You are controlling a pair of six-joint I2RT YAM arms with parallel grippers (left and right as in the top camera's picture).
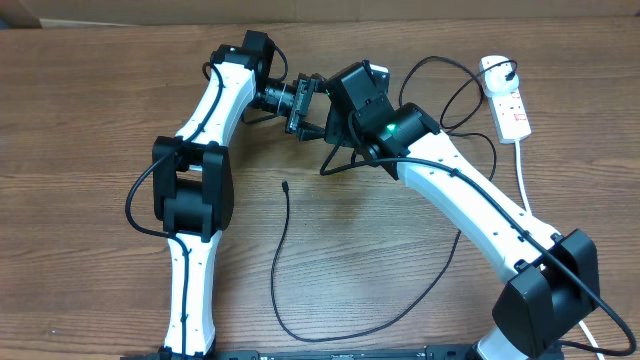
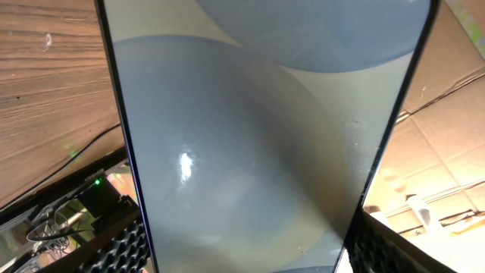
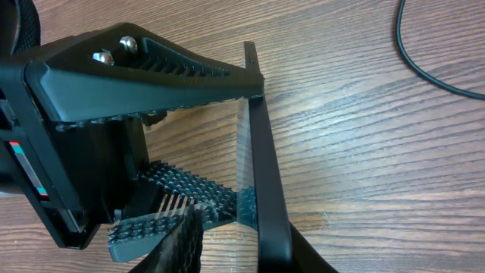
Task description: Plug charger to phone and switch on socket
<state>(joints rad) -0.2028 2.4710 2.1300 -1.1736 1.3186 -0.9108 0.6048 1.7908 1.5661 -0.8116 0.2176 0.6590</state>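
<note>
The phone's screen (image 2: pixel 235 152) faces my left gripper's palm. So my right gripper should hold the phone while my left gripper opens and grips its top end (image 2: pixel 318 23).
The phone (image 2: pixel 258 144), with its light blue screen, fills the left wrist view and is clamped by its long edges between the foam pads of my left gripper (image 2: pixel 242 254). In the right wrist view the phone (image 3: pixel 267 182) stands edge-on above the table. My right gripper (image 3: pixel 241 254) is closing with a finger on each side of it. Both grippers meet at the upper middle of the overhead view, left (image 1: pixel 310 108) and right (image 1: pixel 336 140). The charger's connector tip (image 1: pixel 286 185) lies free on the table. Its black cable (image 1: pixel 300 336) loops round to the socket (image 1: pixel 508 98).
The socket's thick white cord (image 1: pixel 525 185) runs down the right side. Black cable loops (image 1: pixel 455 95) lie between the right arm and the socket. A stretch of black cable (image 3: pixel 424 64) shows on the wooden table (image 3: pixel 364 152) in the right wrist view.
</note>
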